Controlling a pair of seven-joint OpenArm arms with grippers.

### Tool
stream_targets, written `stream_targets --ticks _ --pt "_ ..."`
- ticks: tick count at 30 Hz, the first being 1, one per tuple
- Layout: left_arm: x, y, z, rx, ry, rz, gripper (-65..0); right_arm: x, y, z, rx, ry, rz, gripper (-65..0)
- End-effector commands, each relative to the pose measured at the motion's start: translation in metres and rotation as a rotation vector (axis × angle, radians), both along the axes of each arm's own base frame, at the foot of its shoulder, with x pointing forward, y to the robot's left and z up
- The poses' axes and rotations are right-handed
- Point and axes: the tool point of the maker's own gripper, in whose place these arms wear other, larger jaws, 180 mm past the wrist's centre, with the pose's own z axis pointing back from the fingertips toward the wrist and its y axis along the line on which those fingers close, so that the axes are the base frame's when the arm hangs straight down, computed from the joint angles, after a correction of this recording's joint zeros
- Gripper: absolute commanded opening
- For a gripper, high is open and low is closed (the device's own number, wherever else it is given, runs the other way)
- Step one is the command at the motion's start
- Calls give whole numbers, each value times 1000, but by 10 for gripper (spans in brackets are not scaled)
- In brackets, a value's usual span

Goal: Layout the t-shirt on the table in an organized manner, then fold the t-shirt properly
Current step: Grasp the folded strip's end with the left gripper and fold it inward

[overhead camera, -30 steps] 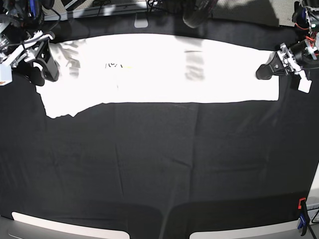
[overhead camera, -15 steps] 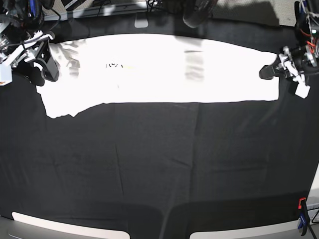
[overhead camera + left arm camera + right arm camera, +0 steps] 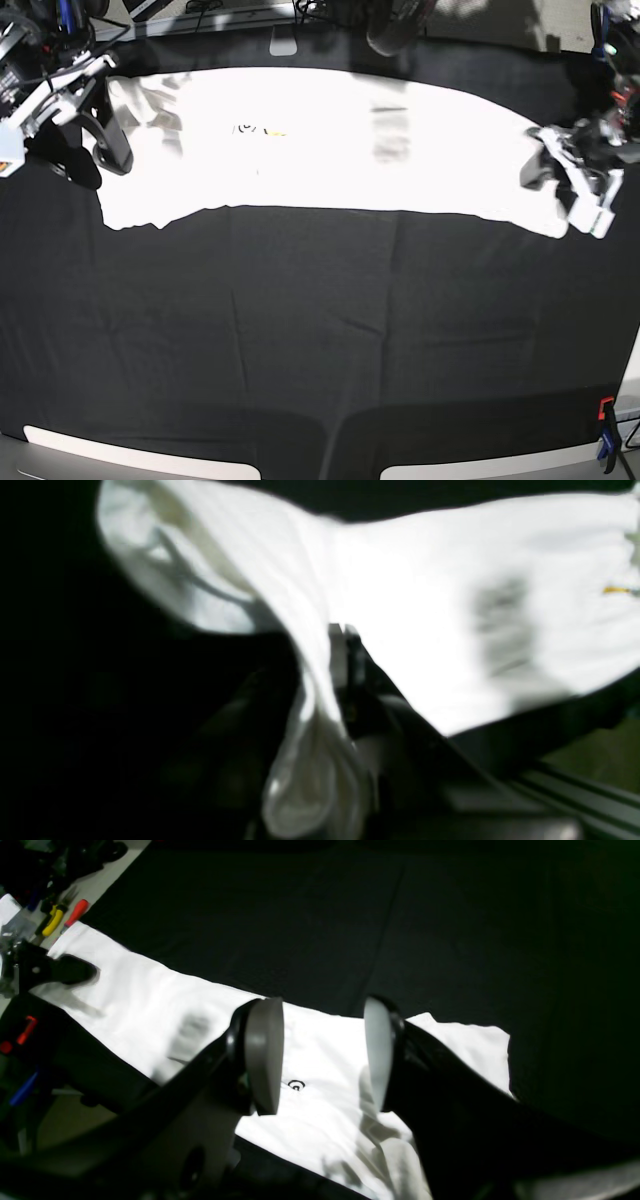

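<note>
The t-shirt's middle point(image 3: 335, 140) lies flat and clear ahead. My left gripper should keep carrying the t-shirt's pinched end point(image 3: 546, 206) inward and let it go over that middle.
The white t-shirt point(image 3: 330, 140) lies as a long folded band across the far part of the black-clothed table point(image 3: 320, 330), with a small print mark showing near its left end. My left gripper point(image 3: 548, 172) is shut on the band's right end, which is bunched and lifted. In the left wrist view the cloth point(image 3: 425, 605) hangs pinched between the gripper point(image 3: 342, 680) fingers. Over the band's left end my right gripper point(image 3: 95, 158) stands open. The right wrist view shows its grey pads point(image 3: 265, 1055) apart above the shirt point(image 3: 150, 1005), holding nothing.
A red and blue clamp point(image 3: 605, 440) sits at the near right table edge. Hand tools with red and yellow handles point(image 3: 65, 917) lie beyond the table's right edge. Pale panels point(image 3: 140, 460) border the near edge.
My left gripper has shut on the shirt's right end and pulled it rightward and nearer, bunching that corner. The whole band slid right. The right gripper shifted slightly right, still open.
</note>
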Motion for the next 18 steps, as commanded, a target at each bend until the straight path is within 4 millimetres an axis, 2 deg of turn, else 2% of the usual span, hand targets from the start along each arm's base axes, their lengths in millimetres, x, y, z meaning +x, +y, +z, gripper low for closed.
stream_targets --ticks 1,5,9,13,18 --pt "3 -12 16 -1 -66 -25 -650 2 5 13 8 -54 23 -392" --pt "-3 -67 29 -38 -130 -99 -650 4 5 15 7 -66 22 -392" --pt "-6 -112 23 -85 -115 -136 -650 8 5 18 5 -80 23 -391" --pt "-15 -142 12 -29 -107 -230 -650 7 4 16 -1 -72 21 -391" --pt "-11 -162 20 -100 -123 -184 -650 7 3 15 -4 -68 21 -391"
